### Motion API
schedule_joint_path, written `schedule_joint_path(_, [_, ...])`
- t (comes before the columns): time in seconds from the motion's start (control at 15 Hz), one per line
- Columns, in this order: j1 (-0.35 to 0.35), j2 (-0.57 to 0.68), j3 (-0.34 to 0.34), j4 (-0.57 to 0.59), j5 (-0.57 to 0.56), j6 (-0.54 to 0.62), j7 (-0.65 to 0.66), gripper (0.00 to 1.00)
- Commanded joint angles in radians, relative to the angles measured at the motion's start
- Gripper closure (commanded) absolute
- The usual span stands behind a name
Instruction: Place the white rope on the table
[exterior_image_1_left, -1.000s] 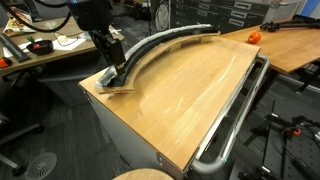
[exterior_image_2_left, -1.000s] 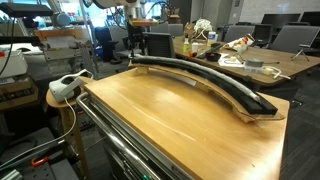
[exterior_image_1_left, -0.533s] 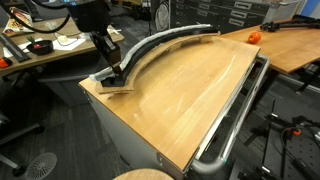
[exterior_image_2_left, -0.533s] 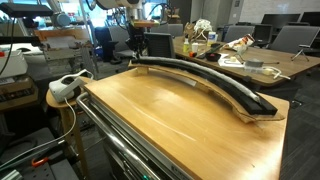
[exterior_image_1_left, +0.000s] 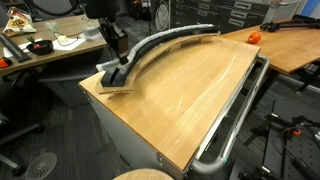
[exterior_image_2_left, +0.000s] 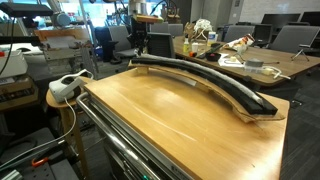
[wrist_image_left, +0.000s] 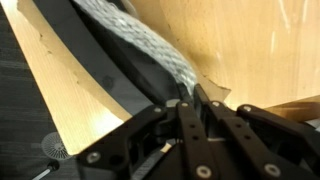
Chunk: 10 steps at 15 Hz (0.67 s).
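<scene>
Next, my gripper swings the white rope's end inward and puts it down on the table's open wood (exterior_image_1_left: 176, 105), because it is holding the rope's end over the dark curved track (exterior_image_1_left: 119, 74).
The white rope (wrist_image_left: 150, 40) is a braided pale grey cord lying in a dark curved track (wrist_image_left: 105, 70) along the table's (exterior_image_1_left: 190, 90) far edge. In an exterior view the rope (exterior_image_1_left: 165, 40) follows the arc of the track (exterior_image_1_left: 140, 62). My gripper (exterior_image_1_left: 117, 63) stands at the near end of that arc, and a pale rope end shows just beside its fingers. The wrist view shows my gripper (wrist_image_left: 188, 103) shut on the rope where the cord runs in between the black fingers. In another exterior view the track (exterior_image_2_left: 200, 80) crosses the table (exterior_image_2_left: 170, 120); the gripper hangs above the far end of it there.
A metal rail (exterior_image_1_left: 240, 110) runs along the table's side. An orange object (exterior_image_1_left: 254, 37) sits on the neighbouring tabletop. A cluttered desk (exterior_image_1_left: 45, 45) stands behind the arm. A white device (exterior_image_2_left: 68, 86) rests on a stool beside the table; another desk (exterior_image_2_left: 250, 60) holds cables.
The jaws have closed over the rope end. The arm has risen a little at the end of the track, and the rope end has come up with it.
</scene>
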Motion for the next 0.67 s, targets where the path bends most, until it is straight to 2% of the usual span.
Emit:
schedule_joint_path(0.0, [-0.08,-0.16,0.038,-0.105,0.13,-0.114,-0.112,0.98])
schedule_joint_path(0.13, [-0.11,-0.218,0.04,-0.154,0.211,-0.146,-0.168,0.98])
schedule_joint_path(0.4, [-0.148,-0.248,0.026,-0.181,0.39,-0.298,-0.254,0.98])
schedule_joint_path(0.6, [-0.138,-0.248,-0.002,-0.207,0.378,-0.282,-0.207,0.98])
